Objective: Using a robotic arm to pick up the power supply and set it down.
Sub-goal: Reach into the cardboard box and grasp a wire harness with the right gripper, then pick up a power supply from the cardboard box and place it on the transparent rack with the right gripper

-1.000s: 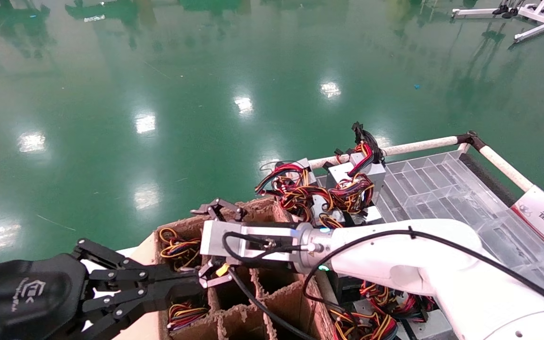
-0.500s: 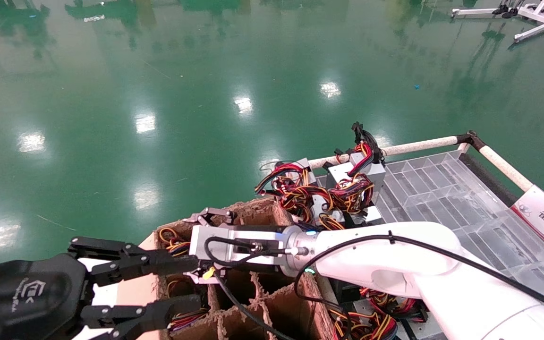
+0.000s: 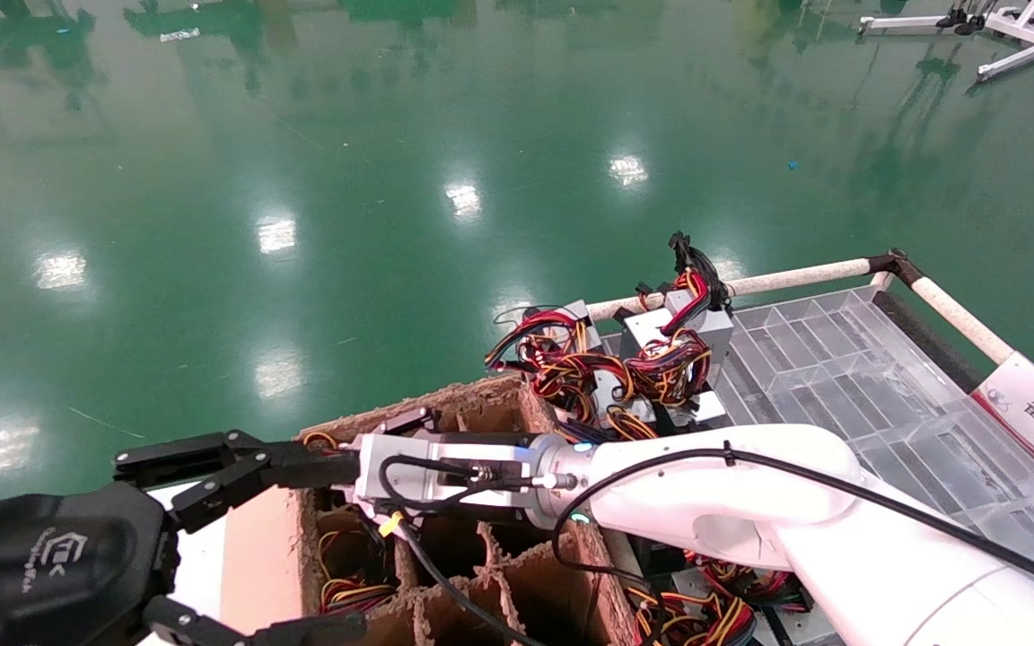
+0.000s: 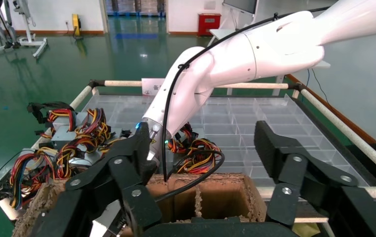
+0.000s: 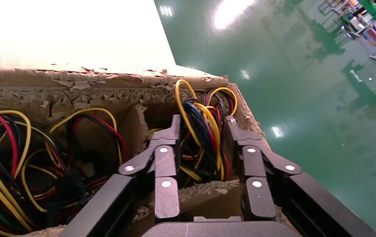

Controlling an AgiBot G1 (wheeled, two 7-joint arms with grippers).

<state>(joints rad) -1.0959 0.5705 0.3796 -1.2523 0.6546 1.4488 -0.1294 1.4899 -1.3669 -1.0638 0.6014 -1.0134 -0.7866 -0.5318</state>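
Observation:
The hidden power supply should slide up and hang below when the robot lifts the looped wires (image 5: 205, 131), because the wires come up from its narrow cell (image 5: 193, 168).
My right gripper (image 5: 201, 126) reaches into the far corner cell of the brown cardboard divider box (image 3: 261, 556). Its black fingers (image 5: 168, 148) stand open on either side of a looped bundle of yellow, red and black wires (image 5: 209, 140), which belongs to the power supply. The power supply's metal body is hidden down in the cell. The white right arm (image 3: 705, 484) stretches leftward across the top of the box. At the box's near left side my left gripper (image 3: 351, 543) is spread wide open and holds nothing.
Other grey power supplies with wire bundles (image 3: 670, 345) sit beyond the box at the edge of a clear plastic compartment tray (image 3: 840, 359). A white rail (image 3: 795, 276) frames the tray. Another wired unit fills the next cell of the box (image 3: 351, 588). Green floor lies beyond.
The right arm has moved left and down, bringing its gripper into the corner cell. My left gripper has opened from nearly shut to wide.

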